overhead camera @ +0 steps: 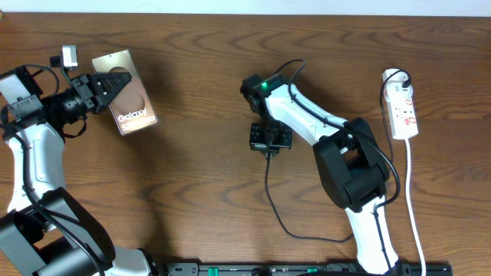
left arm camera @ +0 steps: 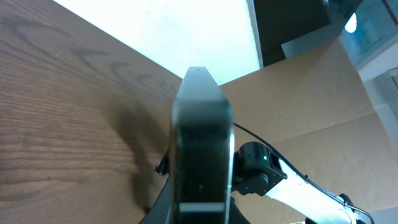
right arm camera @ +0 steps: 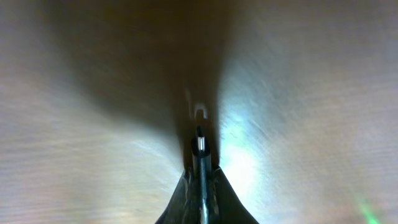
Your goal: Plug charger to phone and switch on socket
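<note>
The connector tip (right arm camera: 200,132) points down at the wood and away from the raised phone, so the robot's right gripper should lift it and turn it toward the phone's lettered end (overhead camera: 139,119).
The phone (overhead camera: 132,107) is a brownish slab with white "Galaxy" lettering, tilted up off the table at the far left. My left gripper (overhead camera: 107,87) is shut on its left end. From the left wrist, the phone (left arm camera: 200,124) shows edge-on between the jaws of that gripper (left arm camera: 200,208). My right gripper (overhead camera: 269,139) hangs over the middle of the table, shut on the charger. Its thin black cable (overhead camera: 270,195) trails toward the front edge. Seen from the right wrist, the slim connector tip (right arm camera: 200,144) sticks out of the shut right gripper (right arm camera: 200,183), just above the wood. The white socket (overhead camera: 403,107) lies at the far right.
The socket's white cord (overhead camera: 413,199) runs along the right side to the front edge, and a black plug (overhead camera: 396,77) sits at its far end. The right arm (left arm camera: 292,183) shows beyond the phone in the left wrist view. Bare wood lies between the two grippers.
</note>
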Available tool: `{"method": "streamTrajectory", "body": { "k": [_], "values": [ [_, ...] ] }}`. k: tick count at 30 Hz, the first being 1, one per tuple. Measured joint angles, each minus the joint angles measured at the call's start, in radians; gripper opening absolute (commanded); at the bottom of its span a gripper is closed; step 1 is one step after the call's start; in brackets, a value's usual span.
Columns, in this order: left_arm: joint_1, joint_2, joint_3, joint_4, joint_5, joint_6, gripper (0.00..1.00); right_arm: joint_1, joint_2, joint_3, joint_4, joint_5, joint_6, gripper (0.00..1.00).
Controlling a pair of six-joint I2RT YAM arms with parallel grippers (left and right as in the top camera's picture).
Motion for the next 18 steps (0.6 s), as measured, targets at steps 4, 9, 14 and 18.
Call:
{"method": "streamTrajectory", "body": {
  "k": [4,9,14,18],
  "values": [
    [0.0,0.0,0.0,0.0,0.0,0.0,0.07,0.001,0.002,-0.01,-0.048,0.0,-0.021,0.01],
    [0.0,0.0,0.0,0.001,0.0,0.0,0.07,0.005,0.0,-0.035,-0.052,-0.003,-0.031,0.01],
    [0.0,0.0,0.0,0.001,0.0,0.0,0.07,0.016,-0.015,-0.066,-0.033,-0.022,-0.031,0.01],
    [0.0,0.0,0.0,0.001,0.0,0.0,0.07,0.021,-0.02,-0.074,-0.019,-0.04,-0.031,0.01]
  ]
}}
